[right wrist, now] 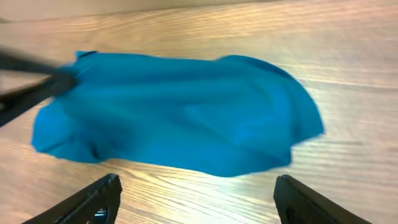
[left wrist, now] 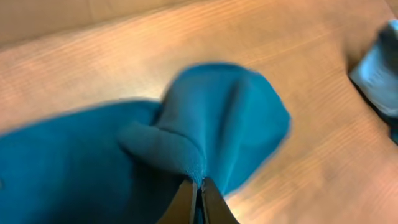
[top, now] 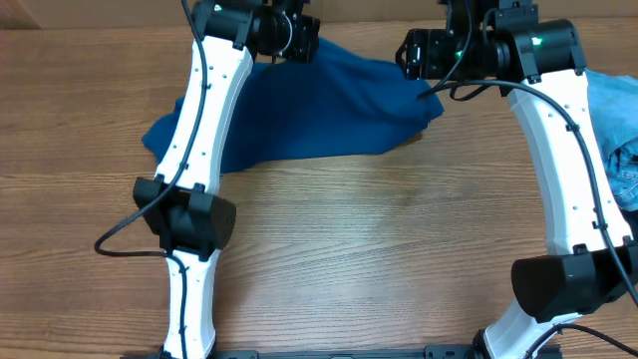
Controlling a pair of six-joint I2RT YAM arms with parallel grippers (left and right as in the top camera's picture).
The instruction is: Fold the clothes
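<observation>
The shirt's pinched fold (left wrist: 166,148) is in my left gripper and the wood on the shirt's near side (top: 371,191) is clear, so I should keep pulling the fold there until it spreads out.
The deep-blue shirt (top: 319,105) lies crumpled across the far middle of the table. My left gripper (top: 299,40) is at the middle of its far edge, shut on a pinched fold of the blue fabric (left wrist: 217,118); the jaws (left wrist: 199,190) press together with cloth between them. My right gripper (top: 414,55) hovers at the shirt's far right edge, open. In the right wrist view the shirt (right wrist: 180,118) spreads ahead of the wide-open gripper (right wrist: 198,190), with bare wood between the fingers. The left gripper's dark fingers (right wrist: 31,93) show at the shirt's far edge.
A pile of light-blue clothes (top: 613,120) sits at the table's right edge, also seen as the grey-blue cloth (left wrist: 379,74) in the left wrist view. Both white arms reach over the wooden table (top: 379,239) from the near side.
</observation>
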